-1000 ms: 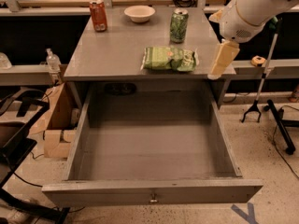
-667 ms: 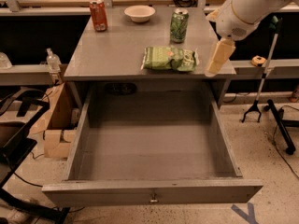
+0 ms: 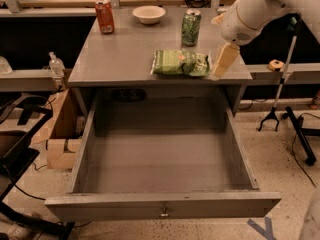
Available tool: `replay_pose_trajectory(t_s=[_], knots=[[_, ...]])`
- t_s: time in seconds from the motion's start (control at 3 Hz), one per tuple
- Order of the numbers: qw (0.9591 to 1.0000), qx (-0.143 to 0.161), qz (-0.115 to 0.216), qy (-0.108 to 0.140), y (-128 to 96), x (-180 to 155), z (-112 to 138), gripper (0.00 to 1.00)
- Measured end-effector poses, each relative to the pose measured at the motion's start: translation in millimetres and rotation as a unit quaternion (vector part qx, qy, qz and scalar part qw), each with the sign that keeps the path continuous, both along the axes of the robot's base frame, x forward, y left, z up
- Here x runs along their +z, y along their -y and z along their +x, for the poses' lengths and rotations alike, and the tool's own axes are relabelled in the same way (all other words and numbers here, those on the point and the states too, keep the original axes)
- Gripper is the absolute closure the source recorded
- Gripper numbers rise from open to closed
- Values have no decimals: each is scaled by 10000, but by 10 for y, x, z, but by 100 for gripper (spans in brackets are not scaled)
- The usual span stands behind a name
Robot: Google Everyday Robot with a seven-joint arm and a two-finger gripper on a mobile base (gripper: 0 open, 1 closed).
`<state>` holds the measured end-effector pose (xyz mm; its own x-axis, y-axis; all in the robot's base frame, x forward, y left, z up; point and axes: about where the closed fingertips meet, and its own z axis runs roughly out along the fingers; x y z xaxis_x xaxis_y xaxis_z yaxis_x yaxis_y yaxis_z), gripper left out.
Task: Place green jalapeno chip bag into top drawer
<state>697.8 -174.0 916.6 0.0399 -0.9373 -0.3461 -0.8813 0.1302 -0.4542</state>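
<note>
My gripper will lift the green jalapeno chip bag by its end, and its far end [image 3: 159, 63] should stick out sideways, because the bag's middle [image 3: 181, 62] looks puffed up.
The green jalapeno chip bag [image 3: 181, 63] lies flat near the front right of the grey tabletop [image 3: 120, 54], just behind its front edge. The top drawer [image 3: 162, 206] is pulled fully open below the table, with a dark object visible at its back; a small metal knob sits at the centre of its front panel. My gripper [image 3: 225, 60] hangs from the white arm at the upper right. It is just to the right of the bag, at the table's front right corner, with its cream fingers pointing down.
An upright green drinks can [image 3: 190, 28] stands behind the bag. A red can [image 3: 104, 16] and a white bowl [image 3: 148, 14] stand at the back. Cardboard boxes [image 3: 60, 134] and a black frame [image 3: 20, 159] are on the left, a black stand [image 3: 282, 101] on the right.
My gripper has moved left and slightly up, closer to the right end of the chip bag. The bag, cans and drawer have not moved.
</note>
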Motion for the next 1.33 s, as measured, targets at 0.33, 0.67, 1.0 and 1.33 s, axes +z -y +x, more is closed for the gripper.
replay_pose_trajectory(t_s=[0.33, 0.67, 1.0, 1.33], knots=[[9999, 132, 66, -30, -148, -183, 252, 0], [9995, 236, 183, -117, -280, -375, 420, 0], [9976, 439, 344, -414, -473, -675, 453, 26], [9955, 618, 402, -588, -617, -821, 452, 49]])
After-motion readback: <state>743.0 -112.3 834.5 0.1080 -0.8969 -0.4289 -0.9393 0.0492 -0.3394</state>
